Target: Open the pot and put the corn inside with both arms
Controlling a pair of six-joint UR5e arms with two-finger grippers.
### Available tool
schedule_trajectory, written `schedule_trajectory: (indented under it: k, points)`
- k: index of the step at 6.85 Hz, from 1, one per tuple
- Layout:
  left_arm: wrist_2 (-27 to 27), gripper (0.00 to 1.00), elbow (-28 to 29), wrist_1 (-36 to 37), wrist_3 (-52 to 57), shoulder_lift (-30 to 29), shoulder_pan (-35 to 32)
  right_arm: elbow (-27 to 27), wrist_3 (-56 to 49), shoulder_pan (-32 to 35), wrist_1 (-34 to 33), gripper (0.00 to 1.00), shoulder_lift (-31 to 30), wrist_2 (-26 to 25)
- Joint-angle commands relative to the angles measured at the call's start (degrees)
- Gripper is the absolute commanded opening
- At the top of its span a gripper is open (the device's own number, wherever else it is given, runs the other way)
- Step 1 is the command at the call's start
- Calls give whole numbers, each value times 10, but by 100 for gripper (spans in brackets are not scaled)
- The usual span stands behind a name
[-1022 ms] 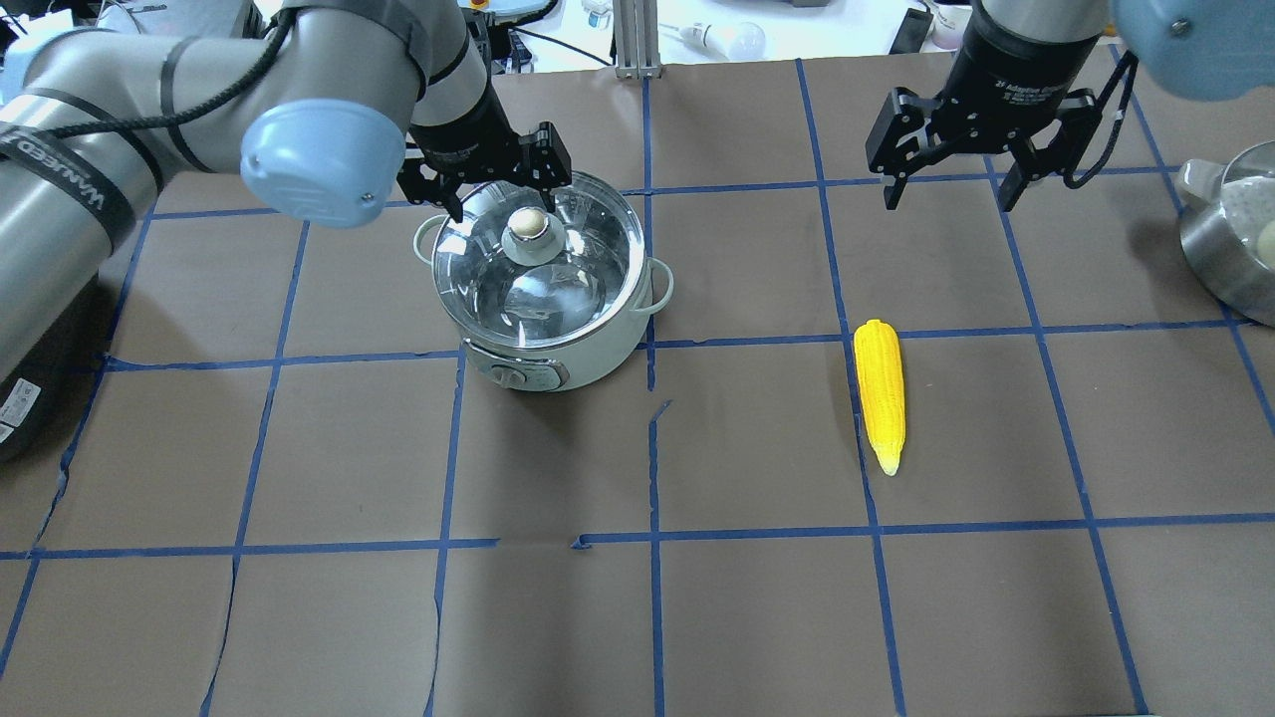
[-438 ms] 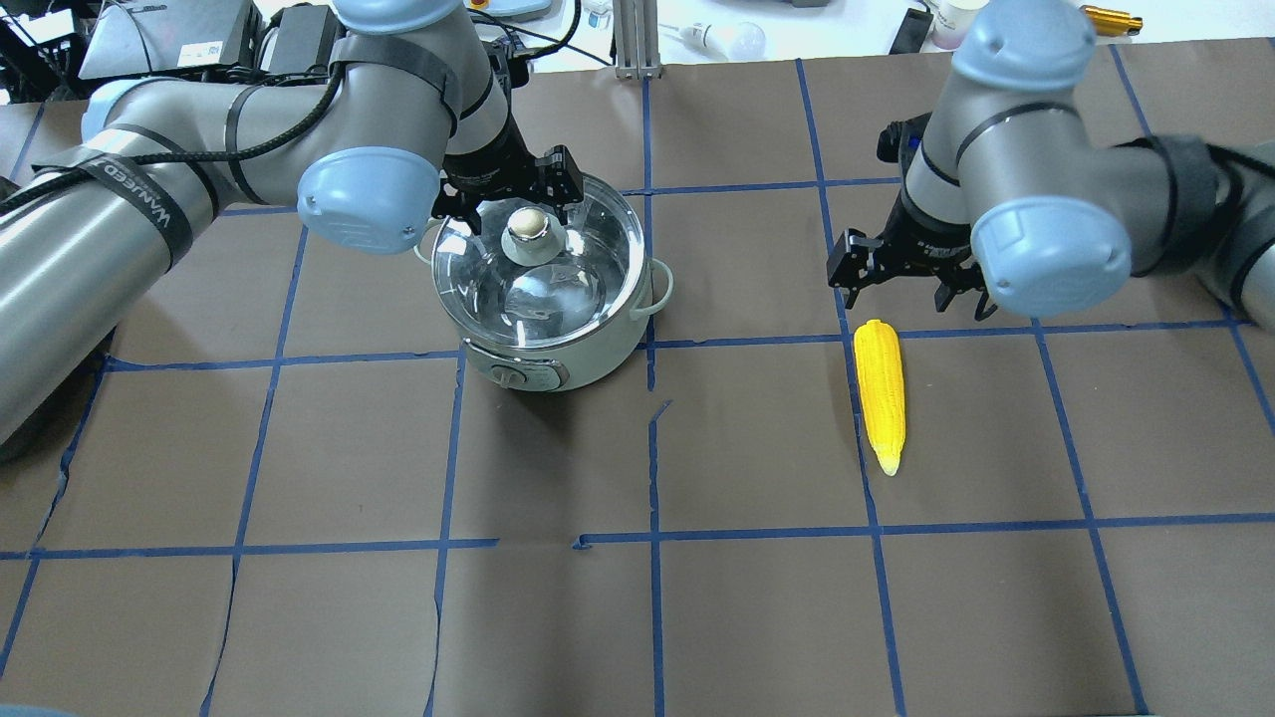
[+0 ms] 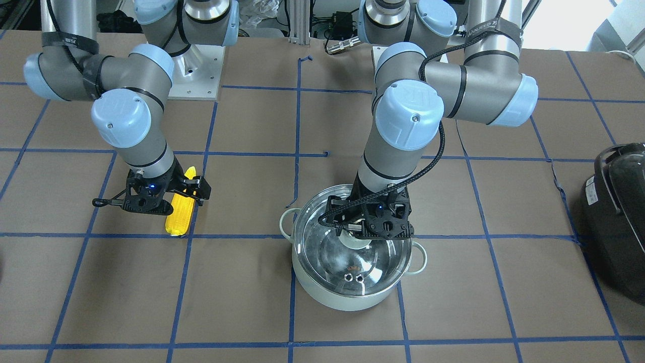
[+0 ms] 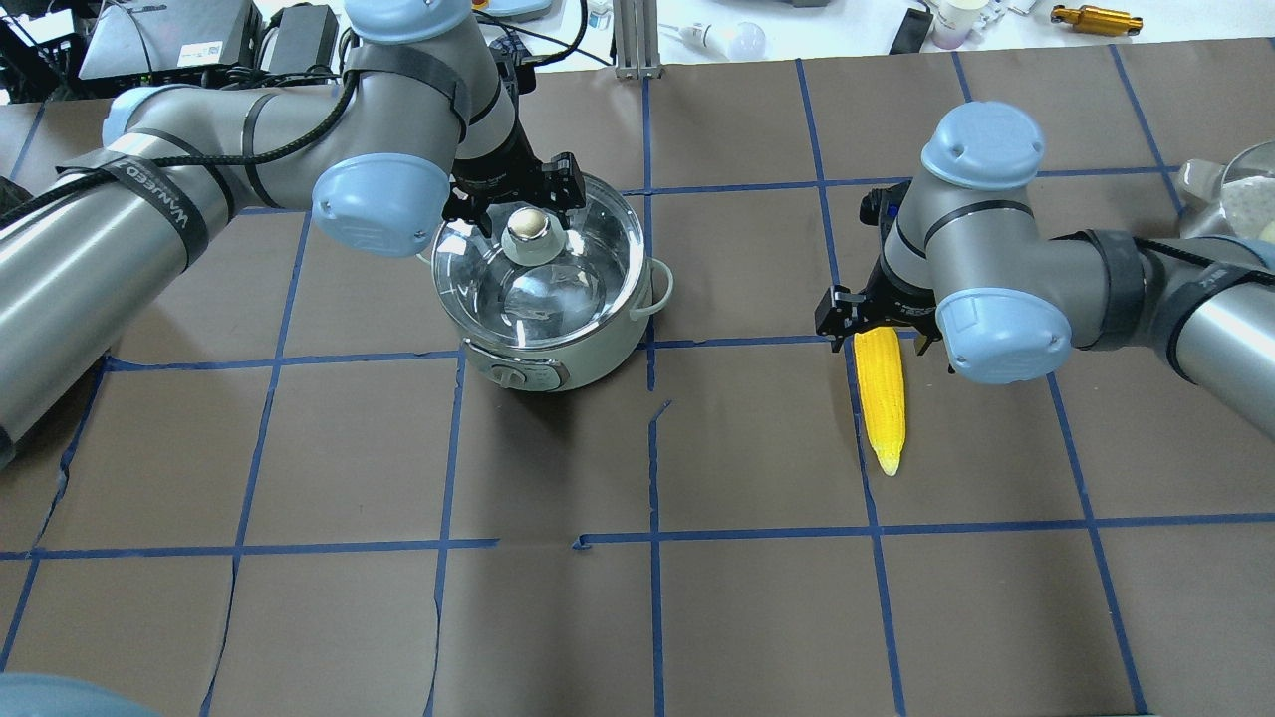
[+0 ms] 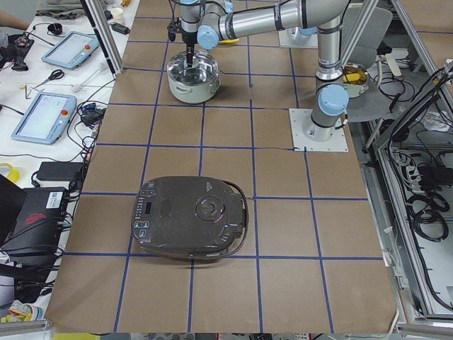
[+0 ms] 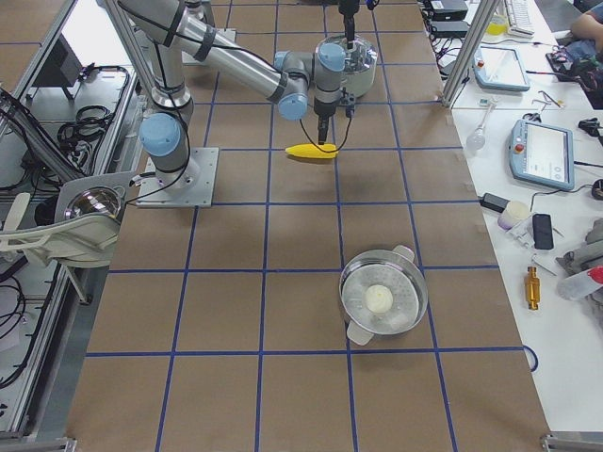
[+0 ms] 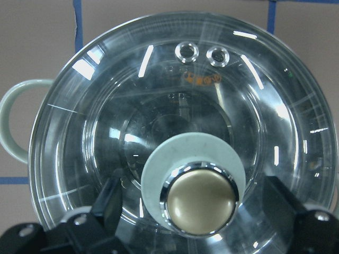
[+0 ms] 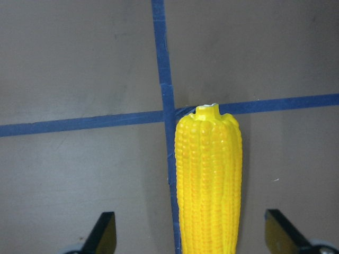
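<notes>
The glass lid lets me see only shiny steel (image 3: 326, 259). I should expect to find an empty pot (image 3: 338, 299) when I raise the lid by its brass knob.
The pale mint-green pot (image 4: 558, 358) stands left of the table's centre in the top view, its glass lid (image 4: 543, 274) on, but right of centre in the front view (image 3: 342, 297). My left gripper (image 4: 513, 204) is open and low over the lid, one finger on each side of the brass knob (image 7: 200, 197), not touching it. The yellow corn (image 4: 882, 398) lies flat on the brown paper to the right, pointed end towards the robot. My right gripper (image 4: 877, 334) is open and straddles the corn's blunt end (image 8: 209, 174), with a gap on both sides.
A large black appliance (image 3: 617, 217) sits at the table's end on my left side. A steel steamer pan (image 6: 382, 297) with a white ball stands at my far right. Blue tape lines grid the brown paper (image 4: 647, 617).
My right arm has swung in and come down from the back of the table to straddle the corn's blunt end. My left gripper has settled slightly lower around the lid's knob.
</notes>
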Motion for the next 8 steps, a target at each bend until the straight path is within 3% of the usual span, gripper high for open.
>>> schedule_trajectory:
  k: [1, 2, 3, 4, 6, 8]
  points:
    - [0, 61, 0, 6, 0, -3, 0, 3, 4, -16, -24, 100, 34, -2]
    - [-4, 20, 1, 5, -1, 0, 0, 4, 3, -18, -24, 100, 39, -2]
    - [-5, 7, 7, 5, -3, 0, 1, 4, 5, -18, -26, 96, 50, -2]
    - [0, 5, 32, -29, 0, 10, 1, 6, 5, -18, -27, 96, 54, -2]
    - [-2, 4, 81, -109, 1, 36, 23, 17, 4, -20, -42, 48, 56, -2]
    - [-4, 4, 89, -146, 118, 46, 147, 12, 5, -20, -51, 0, 56, 5]
